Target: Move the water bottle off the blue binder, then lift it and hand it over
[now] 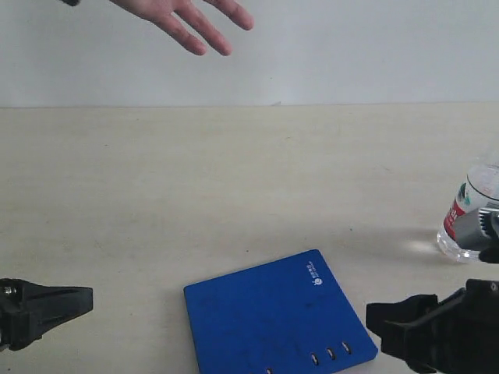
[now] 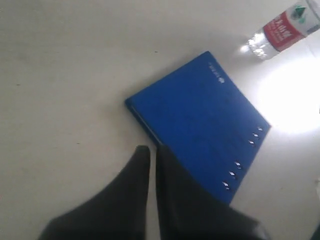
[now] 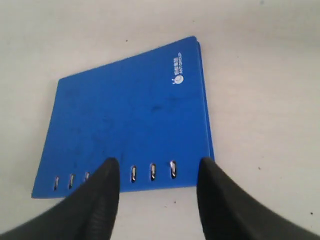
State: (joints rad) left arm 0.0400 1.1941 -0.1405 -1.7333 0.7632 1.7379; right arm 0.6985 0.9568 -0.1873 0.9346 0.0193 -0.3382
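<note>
I should move my left gripper back while my right gripper turns the blue binder [image 1: 269, 315] around by its cover [image 1: 312, 308], because the binder lies flat and at a slant between my grippers.
The blue binder [image 1: 277, 319] lies flat at the table's front edge, white logo at its far right corner, oval slots along its near edge. The water bottle [image 1: 482, 184] stands on the table at the far right, apart from the binder, partly cut off by the frame edge. It shows in the left wrist view too, the bottle [image 2: 280, 29] beyond the binder [image 2: 200, 125]. My left gripper [image 1: 87, 300] is shut and empty, left of the binder. My right gripper [image 3: 157, 167] is open and empty just off the slotted edge of the binder [image 3: 125, 115].
An open human hand [image 1: 191, 19] reaches in, palm out, at the top left above the table's far side. The beige table [image 1: 234, 179] ends at a white wall behind. The right arm's dark body [image 1: 452, 331] fills the bottom right corner.
</note>
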